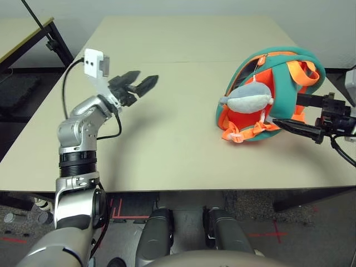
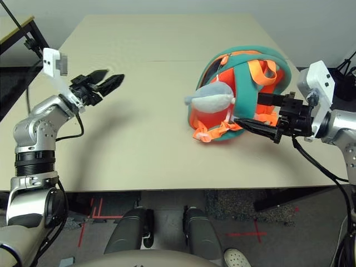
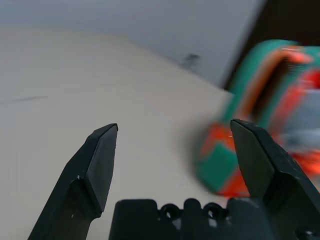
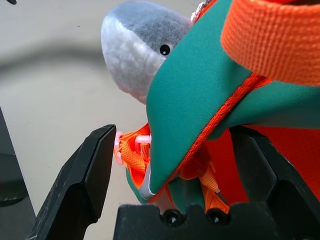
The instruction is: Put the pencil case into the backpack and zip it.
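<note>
I see the zip gaping, and the backpack's teal shoulder strap is loose between my right gripper's fingers. Next, my right gripper grips the teal shoulder strap firmly before my left gripper pulls the plush fish.
The teal backpack with orange webbing lies on its side at the right of the table, and its grey-white plush fish hangs over the red-orange back panel. My right gripper is open at the backpack's right side. In the right wrist view its black fingers stand apart on either side of the teal shoulder strap. My left gripper hangs open above the table's left part, holding nothing, well away from the backpack. The pencil case is not in view.
The beige table stretches bare between the left arm and the backpack. A second table with black legs stands at the far left. A black cable loops beside my left wrist. The near table edge runs just ahead of my body.
</note>
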